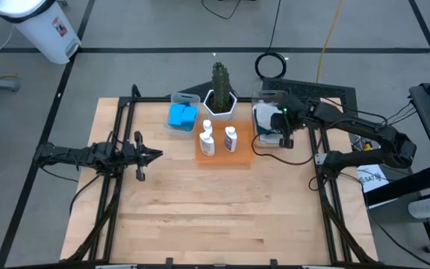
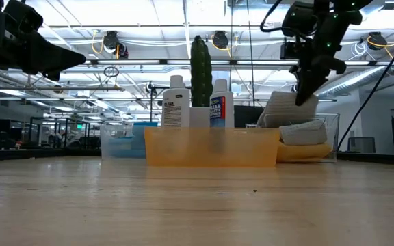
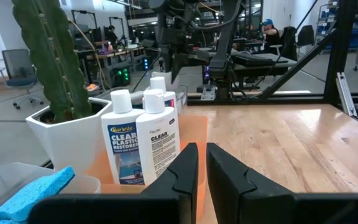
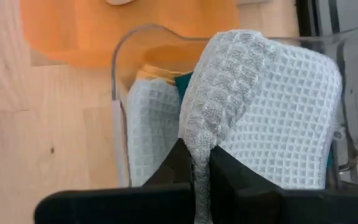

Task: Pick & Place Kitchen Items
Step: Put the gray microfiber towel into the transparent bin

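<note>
The grey cloth [image 2: 283, 111] slopes up above its clear bin's rim. Next, my right gripper opens first, then pushes the cloth's top [image 4: 284, 102] down with closed fingers.
My right gripper [image 1: 282, 127] hangs over the clear bin [image 1: 269, 97] at the table's far right, shut on a grey waffle-weave cloth [image 4: 260, 106]. More folded cloths lie in the bin, grey [image 4: 151, 130], orange [image 2: 305, 152] and a bit of dark green [image 4: 183, 79]. Three white labelled bottles [image 1: 207, 140] [image 1: 231, 138] stand upright in the orange bin [image 1: 225, 155]. Blue sponges [image 1: 182, 116] lie in another clear bin. My left gripper [image 1: 155, 155] waits at the table's left, slightly open and empty. My right gripper pinches a raised fold of the grey cloth [image 4: 202, 146] between its two fingers, from above, pointing down. In the low view the cloth [image 2: 286, 109] hangs tilted below the fingers, its lower part on the cloths in the bin.
A cactus in a white hexagonal pot [image 1: 220, 97] stands behind the orange bin, between the two clear bins. The bare wooden tabletop [image 1: 215, 209] stretches toward the near edge. Black frame rails [image 1: 122, 149] run along the table's left and right sides.
</note>
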{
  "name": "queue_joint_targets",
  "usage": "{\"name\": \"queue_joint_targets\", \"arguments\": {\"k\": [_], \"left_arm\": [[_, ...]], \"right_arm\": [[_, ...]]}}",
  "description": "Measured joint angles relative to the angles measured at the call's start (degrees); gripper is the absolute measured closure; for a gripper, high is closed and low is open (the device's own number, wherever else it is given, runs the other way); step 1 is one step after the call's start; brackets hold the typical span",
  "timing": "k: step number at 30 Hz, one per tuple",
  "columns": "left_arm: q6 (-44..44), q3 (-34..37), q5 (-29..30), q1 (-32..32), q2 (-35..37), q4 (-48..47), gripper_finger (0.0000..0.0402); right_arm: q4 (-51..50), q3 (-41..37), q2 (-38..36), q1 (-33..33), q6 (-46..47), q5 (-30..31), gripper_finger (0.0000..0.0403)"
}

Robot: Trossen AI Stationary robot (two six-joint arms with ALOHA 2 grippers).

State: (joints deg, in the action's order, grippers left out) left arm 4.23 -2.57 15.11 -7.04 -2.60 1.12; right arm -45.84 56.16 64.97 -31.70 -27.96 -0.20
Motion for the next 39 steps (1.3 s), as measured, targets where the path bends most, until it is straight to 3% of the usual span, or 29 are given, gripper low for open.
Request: {"name": "queue_joint_targets", "arguments": {"k": [13,23,27,33,39], "left_arm": [[0.00,0.00,0.00,0.01,-0.01,-0.01,0.0364],[0.00,0.00,0.00,0.00,0.01,-0.01,0.0364],[0.00,0.00,0.00,0.00,0.00,-0.01,0.0364],[0.00,0.00,0.00,0.01,0.01,0.01,0.0364],[0.00,0.00,0.00,0.00,-0.01,0.00,0.0364]], "right_arm": [[-0.22,-1.31,4.43,-0.06,-0.58,-0.02,0.0400],[5.73,-5.57,5.49,0.37,1.95,0.26,0.0389],[6.30,-4.72,3.13,1.27,5.45,0.21,0.0352],[9.43,-4.35,-2.36,2.21,8.79,0.52,0.0262],[18.96,-4.28,-8.79,2.19,13.38,1.90,0.0196]]}}
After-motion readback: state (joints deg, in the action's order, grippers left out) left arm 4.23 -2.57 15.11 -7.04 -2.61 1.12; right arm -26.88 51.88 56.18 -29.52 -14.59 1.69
